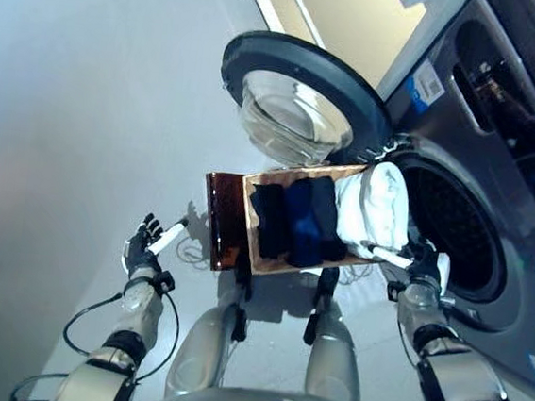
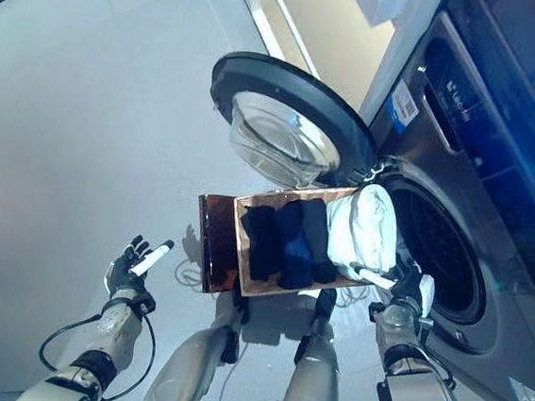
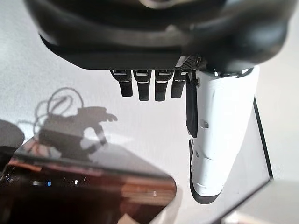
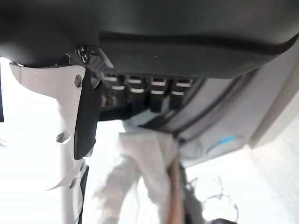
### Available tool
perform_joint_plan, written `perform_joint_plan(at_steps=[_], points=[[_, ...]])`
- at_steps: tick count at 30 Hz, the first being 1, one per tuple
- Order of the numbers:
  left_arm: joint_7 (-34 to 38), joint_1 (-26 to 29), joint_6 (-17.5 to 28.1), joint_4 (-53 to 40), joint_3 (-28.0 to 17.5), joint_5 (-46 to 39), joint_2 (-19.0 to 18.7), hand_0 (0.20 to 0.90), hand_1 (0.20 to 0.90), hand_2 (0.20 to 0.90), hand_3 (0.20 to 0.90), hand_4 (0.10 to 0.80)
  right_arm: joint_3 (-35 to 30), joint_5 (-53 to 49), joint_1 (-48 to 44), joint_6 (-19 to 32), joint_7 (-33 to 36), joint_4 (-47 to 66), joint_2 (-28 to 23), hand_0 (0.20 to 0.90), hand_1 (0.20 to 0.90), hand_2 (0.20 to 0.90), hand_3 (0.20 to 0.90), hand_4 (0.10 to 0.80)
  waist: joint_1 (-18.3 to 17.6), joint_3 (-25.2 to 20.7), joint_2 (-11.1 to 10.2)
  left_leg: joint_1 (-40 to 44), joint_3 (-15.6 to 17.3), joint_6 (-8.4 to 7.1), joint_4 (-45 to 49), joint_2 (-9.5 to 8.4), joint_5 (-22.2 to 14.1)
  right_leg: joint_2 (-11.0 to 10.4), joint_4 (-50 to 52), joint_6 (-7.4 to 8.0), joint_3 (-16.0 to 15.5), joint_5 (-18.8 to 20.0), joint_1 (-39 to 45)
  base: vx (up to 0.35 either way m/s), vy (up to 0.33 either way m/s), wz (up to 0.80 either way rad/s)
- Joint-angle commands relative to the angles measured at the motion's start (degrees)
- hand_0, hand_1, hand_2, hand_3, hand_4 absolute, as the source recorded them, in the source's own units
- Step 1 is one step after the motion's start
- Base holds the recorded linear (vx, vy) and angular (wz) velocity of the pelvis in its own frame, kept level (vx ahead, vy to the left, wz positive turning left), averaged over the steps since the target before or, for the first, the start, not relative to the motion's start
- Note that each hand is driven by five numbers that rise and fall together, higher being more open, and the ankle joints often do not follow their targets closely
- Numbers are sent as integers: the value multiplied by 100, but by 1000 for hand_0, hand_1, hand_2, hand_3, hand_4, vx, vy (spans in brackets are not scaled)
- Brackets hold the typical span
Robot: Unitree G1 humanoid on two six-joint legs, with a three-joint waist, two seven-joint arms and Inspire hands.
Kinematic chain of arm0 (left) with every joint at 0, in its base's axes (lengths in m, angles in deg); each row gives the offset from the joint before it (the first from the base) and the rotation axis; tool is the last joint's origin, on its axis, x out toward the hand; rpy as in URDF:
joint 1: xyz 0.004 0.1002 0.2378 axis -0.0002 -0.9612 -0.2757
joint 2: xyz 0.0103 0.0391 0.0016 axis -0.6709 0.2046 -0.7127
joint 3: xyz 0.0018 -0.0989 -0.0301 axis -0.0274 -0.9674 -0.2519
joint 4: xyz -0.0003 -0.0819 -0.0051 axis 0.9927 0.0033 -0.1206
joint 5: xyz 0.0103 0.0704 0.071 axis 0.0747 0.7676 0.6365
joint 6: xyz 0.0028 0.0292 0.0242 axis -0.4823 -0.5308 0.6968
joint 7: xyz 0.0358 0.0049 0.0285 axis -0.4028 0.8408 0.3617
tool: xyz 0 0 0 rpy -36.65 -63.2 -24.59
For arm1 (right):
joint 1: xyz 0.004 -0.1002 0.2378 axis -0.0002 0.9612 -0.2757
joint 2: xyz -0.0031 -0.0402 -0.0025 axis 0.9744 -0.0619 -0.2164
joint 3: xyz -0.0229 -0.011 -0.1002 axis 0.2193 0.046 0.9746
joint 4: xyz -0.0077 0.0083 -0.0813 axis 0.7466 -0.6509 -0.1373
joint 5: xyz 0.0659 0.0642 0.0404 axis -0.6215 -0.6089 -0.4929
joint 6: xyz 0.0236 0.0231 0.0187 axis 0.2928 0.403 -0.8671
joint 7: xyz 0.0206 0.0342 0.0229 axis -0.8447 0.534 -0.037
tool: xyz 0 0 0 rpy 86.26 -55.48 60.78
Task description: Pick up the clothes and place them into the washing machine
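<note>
My gripper will push the white cloth (image 1: 371,210) into the drum, and the cloth will then unfold and trail a tail out of the drum, because it lies heaped in loose folds (image 1: 385,181).
A shallow wicker basket (image 1: 250,229) rests on a low dark brown box (image 1: 220,217) in front of the washing machine (image 1: 497,175). Dark blue and black clothes (image 1: 296,222) lie in its middle. A white cloth (image 1: 373,206) is heaped at its end by the drum opening (image 1: 459,233). My right hand (image 1: 422,265) is open at the basket's near corner beside the white cloth, thumb pointing at it. In the right wrist view the cloth (image 4: 145,158) shows just past the fingers (image 4: 156,91), not gripped. My left hand (image 1: 145,244) is open and empty over the floor, left of the box.
The round machine door (image 1: 296,99) stands open behind the basket, glass bowl facing the basket and me. Grey floor (image 1: 86,117) spreads to the left. A pale wall (image 1: 361,15) rises beyond the door.
</note>
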Motion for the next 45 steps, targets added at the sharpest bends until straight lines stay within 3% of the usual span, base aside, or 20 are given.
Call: perform_joint_plan(at_steps=[1, 13, 21, 22, 23, 24, 36, 45], points=[[202, 139, 549, -340, -342, -199, -309, 900, 900, 900, 900, 800, -18, -63, -364, 275, 459, 339, -508, 900, 900, 900, 900, 800, 90, -61, -212, -474, -265, -562, 730, 59, -437, -262, 341, 92, 89, -270, 224, 58, 19, 4], [406, 228, 647, -413, -330, -193, -406, 900, 900, 900, 900, 800, 479, 234, -1088, 218, 589, 890, -517, 900, 900, 900, 900, 800, 249, -50, -310, -654, -375, -567, 289, -57, -235, -290, -3, 161, -58, -120, 164, 62, 5, 6], [405, 294, 624, -286, -246, -110, -362, 900, 900, 900, 900, 800, 856, 312, -1306, 154, 323, 188, -418, 900, 900, 900, 900, 800, 494, -39, -380, -661, -617, -570, 69, -142, -106, -302, -132, 195, -297, -71, 286, 33, -21, 12], [393, 298, 609, -289, -235, -91, -354, 900, 900, 900, 900, 800, 898, 338, -1317, 132, 270, 99, -421, 529, 529, 529, 529, 535, 515, -36, -386, -664, -634, -563, 67, -151, -103, -302, -139, 198, -307, -71, 301, 15, -13, 21], [382, 298, 590, -280, -223, -59, -345, 900, 900, 900, 900, 800, 937, 376, -1322, 99, 231, -41, -434, 266, 266, 266, 266, 347, 543, -38, -388, -668, -660, -560, 71, -162, -104, -310, -146, 200, -332, -65, 314, 10, -7, 21], [366, 306, 572, -259, -228, -62, -332, 900, 900, 900, 900, 800, 956, 381, -1336, 89, 189, -150, -444, 200, 200, 200, 200, 300, 571, -34, -384, -673, -686, -555, 70, -180, -100, -316, -151, 202, -346, -59, 326, 11, -3, 19], [307, 284, 472, -198, -219, 182, -245, 900, 900, 900, 900, 800, 903, 540, -1027, 21, -94, -634, -500, 200, 200, 200, 200, 300, 732, -62, -341, -483, -822, -529, 21, -263, -76, -400, -198, 232, -398, -15, 552, 6, 13, 7], [188, 150, 421, -25, -260, 146, -174, 900, 900, 900, 900, 800, 509, 177, -662, 167, -197, -499, -384, 200, 200, 200, 200, 300, 726, -133, -344, -238, -835, -520, -19, -266, -76, -407, -210, 230, -408, -42, 777, 22, 3, 6]])
